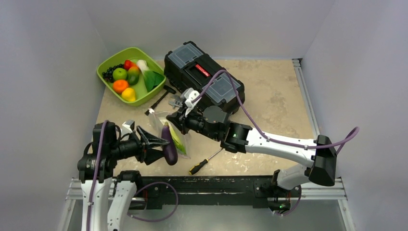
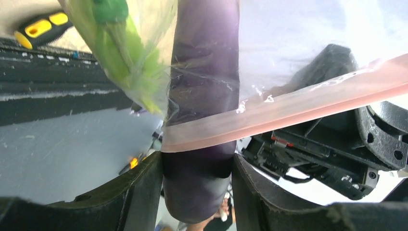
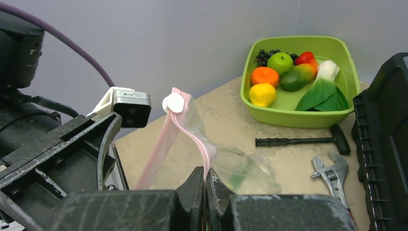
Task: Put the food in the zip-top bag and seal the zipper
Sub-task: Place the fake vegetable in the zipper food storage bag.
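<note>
The eggplant's thick end is poking out beyond the bag's pink zipper strip (image 2: 201,134), so my left gripper should open, move behind that end (image 1: 171,160) and steer the eggplant into the bag.
My left gripper (image 1: 162,143) is shut on a purple eggplant (image 1: 169,148). In the left wrist view the eggplant (image 2: 202,96) stands between the fingers (image 2: 139,192), and its far end sits inside the mouth of the clear zip-top bag (image 2: 288,38), past the pink zipper strip (image 2: 288,108). Green pods (image 2: 125,53) lie in the bag. My right gripper (image 3: 205,175) is shut on the zipper strip (image 3: 192,132) and holds the mouth up, with the white slider (image 3: 173,102) at the top. The bag (image 1: 175,130) hangs between both grippers.
A lime-green tray (image 1: 103,73) at the back left holds more toy fruit, among them an orange (image 3: 264,76), a green apple (image 3: 280,62) and leaves. A black toolbox (image 1: 202,72) stands behind the bag. A hammer (image 3: 298,141), a wrench (image 3: 332,171) and a screwdriver (image 1: 202,163) lie on the table.
</note>
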`<state>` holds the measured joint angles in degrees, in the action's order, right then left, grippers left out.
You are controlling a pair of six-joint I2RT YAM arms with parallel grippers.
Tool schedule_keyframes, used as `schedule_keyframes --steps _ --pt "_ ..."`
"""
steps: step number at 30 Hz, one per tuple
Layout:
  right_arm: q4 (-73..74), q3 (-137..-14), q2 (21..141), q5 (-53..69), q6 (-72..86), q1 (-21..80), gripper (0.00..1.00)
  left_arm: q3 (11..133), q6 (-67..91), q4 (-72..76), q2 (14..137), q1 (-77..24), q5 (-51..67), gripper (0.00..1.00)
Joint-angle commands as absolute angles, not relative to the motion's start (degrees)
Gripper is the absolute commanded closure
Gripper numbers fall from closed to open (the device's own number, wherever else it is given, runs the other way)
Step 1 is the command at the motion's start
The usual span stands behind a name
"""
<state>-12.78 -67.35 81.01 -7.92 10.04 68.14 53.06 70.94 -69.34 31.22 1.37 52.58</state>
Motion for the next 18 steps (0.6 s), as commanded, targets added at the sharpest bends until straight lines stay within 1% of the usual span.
schedule_keyframes --steps 1,3,5,6,9,14,15,16,18 --pt "-16.51 -69.23 81.36 -9.00 9.71 68.97 1.00 49.93 91.57 -62.34 25.62 1.22 44.69 1.00" --pt "-15.82 -69.87 82.08 -9.23 10.18 69.02 1.00 48.60 96.48 -60.44 23.40 1.23 42.12 1.00" --pt "-15.65 -70.18 82.47 -9.09 10.55 69.20 1.00 47.99 99.19 -60.66 22.28 1.23 39.93 0.96" --pt "-15.58 -70.43 82.63 -8.94 10.81 69.22 1.00 47.55 100.04 -60.34 22.09 1.19 39.44 0.95" --pt "-15.06 -71.24 83.35 -8.81 11.18 69.47 1.00 46.68 100.88 -56.90 23.57 1.23 40.93 1.00" --pt "-15.29 -71.80 83.99 -8.61 11.88 69.74 1.00 48.28 97.46 -56.61 28.12 1.22 42.49 1.00" --pt "-15.29 -71.93 84.10 -8.51 12.01 69.78 1.00 48.18 97.02 -56.04 28.87 1.23 42.92 0.98" --pt "-15.37 -71.95 84.18 -8.49 12.18 69.78 1.00 48.25 96.61 -55.38 29.62 1.23 43.19 0.89" --pt "-15.38 -71.89 84.21 -8.72 12.50 69.74 1.00 48.85 96.04 -54.60 30.90 1.23 43.24 0.69"
